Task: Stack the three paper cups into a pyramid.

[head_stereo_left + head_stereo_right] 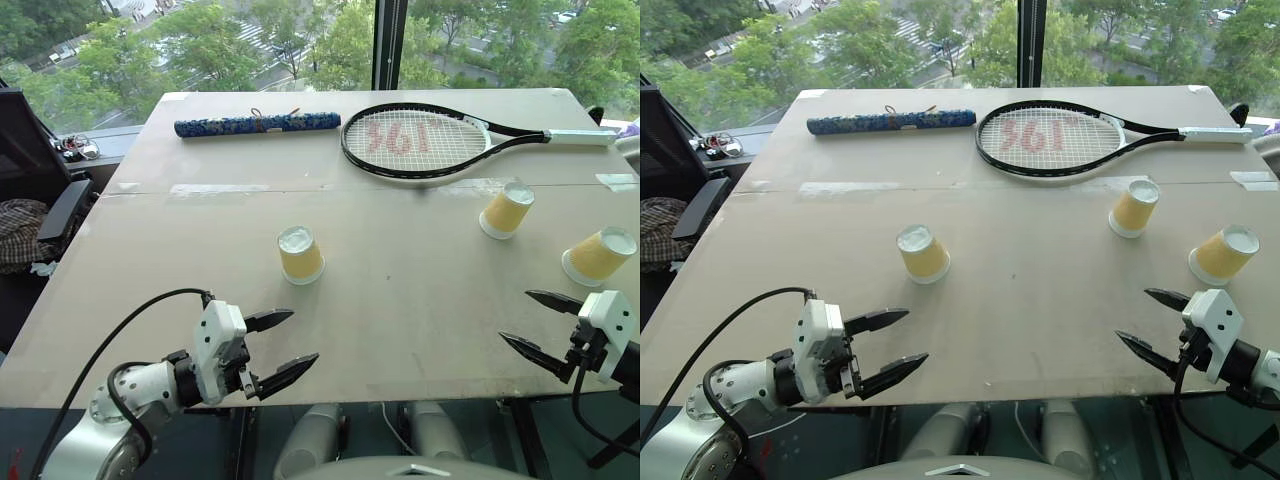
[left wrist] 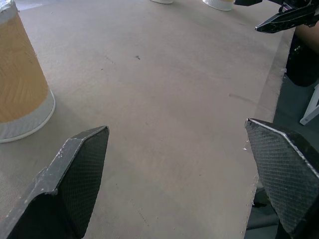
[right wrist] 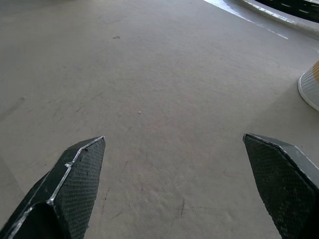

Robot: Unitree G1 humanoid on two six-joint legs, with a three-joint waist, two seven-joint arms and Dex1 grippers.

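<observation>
I expect the paper cup (image 1: 600, 255) near my right gripper to come up alone and leave empty table when I lift it, because it shows a lone white rim (image 1: 572, 271).
Three yellow-orange paper cups stand upside down and apart on the table (image 1: 400, 300). One cup (image 1: 300, 255) is left of centre, a second cup (image 1: 506, 210) sits right of centre near the racket, and a third cup (image 1: 598, 256) is by the right edge. My left gripper (image 1: 288, 345) hovers open at the front edge, below the left cup, empty. My right gripper (image 1: 528, 320) is open and empty at the front right, just short of the third cup. The left wrist view has the left cup (image 2: 20, 84) close by.
A black tennis racket (image 1: 420, 142) with red lettering on its strings lies across the back of the table. A blue patterned roll (image 1: 258, 124) lies to its left. A window runs behind the table, and a dark chair (image 1: 30, 190) stands at the left.
</observation>
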